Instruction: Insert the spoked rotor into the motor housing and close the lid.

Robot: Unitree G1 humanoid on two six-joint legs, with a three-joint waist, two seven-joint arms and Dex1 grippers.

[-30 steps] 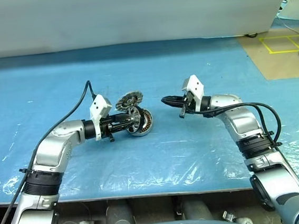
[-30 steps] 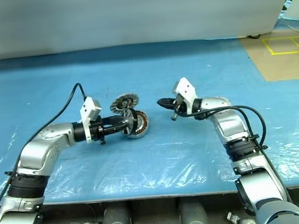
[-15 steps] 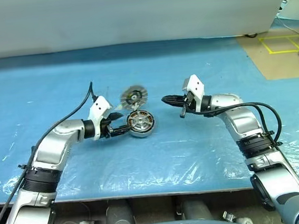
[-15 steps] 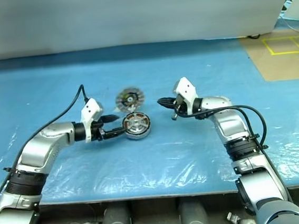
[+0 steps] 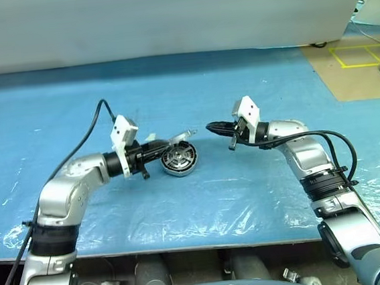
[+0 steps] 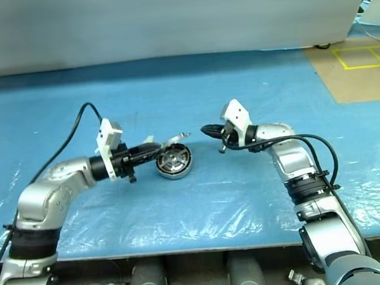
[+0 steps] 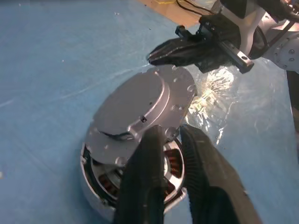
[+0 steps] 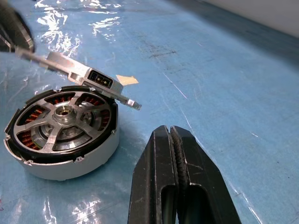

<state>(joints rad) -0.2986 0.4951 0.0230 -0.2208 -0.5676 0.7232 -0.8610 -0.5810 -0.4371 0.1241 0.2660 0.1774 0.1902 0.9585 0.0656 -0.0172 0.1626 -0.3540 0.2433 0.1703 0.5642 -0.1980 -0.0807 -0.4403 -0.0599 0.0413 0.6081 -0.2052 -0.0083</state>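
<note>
The lid is crooked and leans over the housing's far rim, so I should move my left gripper around to the lid's near side next, before the lid can be set onto the housing.
The motor housing [image 5: 180, 161] lies flat on the blue sheet, its copper windings showing. The spoked rotor [image 8: 63, 122] sits inside it, pale spokes and hub facing up. Just above the housing, the lid [image 5: 178, 139] hangs tilted, a silver-grey disc, its plain face toward the left wrist camera [image 7: 140, 100]. My left gripper [image 5: 159, 146] is shut on the lid's left edge, reaching in from the left. My right gripper [image 5: 212, 126] is shut and holds nothing. It hovers a little to the right of the housing, pointing toward it; its fingers [image 8: 175, 182] are pressed together.
Crinkled clear plastic covers the blue table [image 5: 202, 202], whose front edge runs below both arms. A small pale scrap [image 8: 127, 79] lies behind the housing. Brown floor with yellow tape [image 5: 357, 56] lies at the far right.
The left gripper let go of the tilted spoked rotor, which now lies flat in the housing. It then shut on the lid that lay behind the housing and lifted it over the drum. The right arm stayed still.
</note>
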